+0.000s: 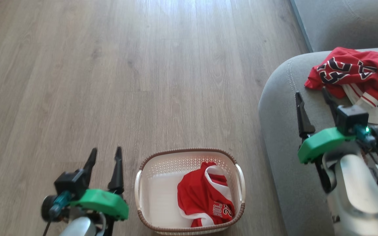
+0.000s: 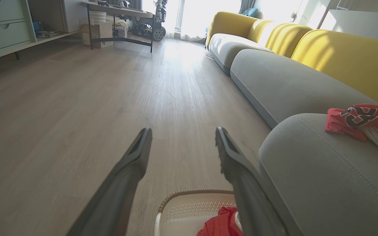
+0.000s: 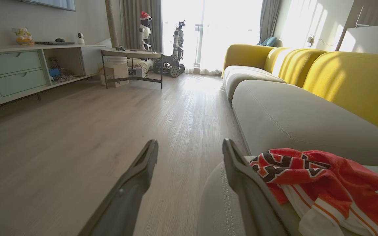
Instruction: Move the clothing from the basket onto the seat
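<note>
The cream basket's bottom (image 1: 163,200) is visible next to the low-lying red shorts (image 1: 206,195), so when I lift the shorts, I should expect the basket to be empty underneath.
The cream basket (image 1: 148,193) stands on the wood floor in front of me, with the red shorts (image 1: 202,200) lettered "BULL 23" crumpled in its right half. A red jersey (image 1: 349,73) with black "23" lies on the grey sofa (image 1: 281,111) at the right. My left gripper (image 1: 105,153) hangs open and empty just left of the basket. My right gripper (image 1: 312,93) is open and empty over the sofa's rounded edge, just left of the jersey. The left wrist view shows the basket rim (image 2: 192,192), the shorts (image 2: 220,224) and the jersey (image 2: 363,119); in the right wrist view the jersey (image 3: 320,178) lies beside the right fingertip.
Open wood floor (image 1: 126,65) stretches ahead and left. Yellow sofa backs (image 3: 356,75) line the right side. Far off stand a side table (image 3: 131,54), a low cabinet with drawers (image 3: 15,72), boxes and two other robots (image 3: 176,42) by the window.
</note>
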Robot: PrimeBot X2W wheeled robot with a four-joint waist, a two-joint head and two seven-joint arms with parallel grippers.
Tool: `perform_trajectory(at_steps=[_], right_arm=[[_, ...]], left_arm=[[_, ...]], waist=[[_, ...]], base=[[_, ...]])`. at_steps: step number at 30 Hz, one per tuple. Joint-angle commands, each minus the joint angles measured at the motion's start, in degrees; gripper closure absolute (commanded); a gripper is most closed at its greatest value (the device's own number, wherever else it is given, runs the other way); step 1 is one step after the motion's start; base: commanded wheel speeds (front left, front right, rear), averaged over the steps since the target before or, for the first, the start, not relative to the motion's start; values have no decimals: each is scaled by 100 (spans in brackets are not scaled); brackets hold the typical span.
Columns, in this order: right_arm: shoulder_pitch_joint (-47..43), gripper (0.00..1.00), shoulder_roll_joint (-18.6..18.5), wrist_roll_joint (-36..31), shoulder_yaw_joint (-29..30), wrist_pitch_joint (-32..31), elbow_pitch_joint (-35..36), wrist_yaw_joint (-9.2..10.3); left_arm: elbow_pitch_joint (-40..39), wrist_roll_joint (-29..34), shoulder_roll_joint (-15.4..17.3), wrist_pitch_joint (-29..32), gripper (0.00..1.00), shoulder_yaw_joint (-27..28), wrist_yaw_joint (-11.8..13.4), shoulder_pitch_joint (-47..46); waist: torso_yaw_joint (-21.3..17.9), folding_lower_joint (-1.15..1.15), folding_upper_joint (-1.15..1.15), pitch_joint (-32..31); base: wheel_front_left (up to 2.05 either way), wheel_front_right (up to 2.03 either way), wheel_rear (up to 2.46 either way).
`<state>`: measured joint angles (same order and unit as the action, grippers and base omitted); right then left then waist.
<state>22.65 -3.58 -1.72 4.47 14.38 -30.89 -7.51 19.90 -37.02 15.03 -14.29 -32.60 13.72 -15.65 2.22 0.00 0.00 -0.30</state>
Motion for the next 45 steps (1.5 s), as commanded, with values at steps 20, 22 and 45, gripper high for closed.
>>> perform_trajectory(at_steps=[20,22,45], right_arm=[[-1567,0,69,1132,-670,-208,1362,2],[-1653,0,69,1207,-668,-204,1355,2],[-1882,0,70,1349,-665,-105,1290,2]], left_arm=[[-766,629,160,-71,0,1307,82,1323],[-755,669,142,-71,0,1356,69,1383],[-582,911,-13,-71,0,1520,-201,1586]], waist=[[93,0,0,-200],[108,0,0,-227],[94,0,0,-338]], base=[[0,0,0],[0,0,0],[0,0,0]])
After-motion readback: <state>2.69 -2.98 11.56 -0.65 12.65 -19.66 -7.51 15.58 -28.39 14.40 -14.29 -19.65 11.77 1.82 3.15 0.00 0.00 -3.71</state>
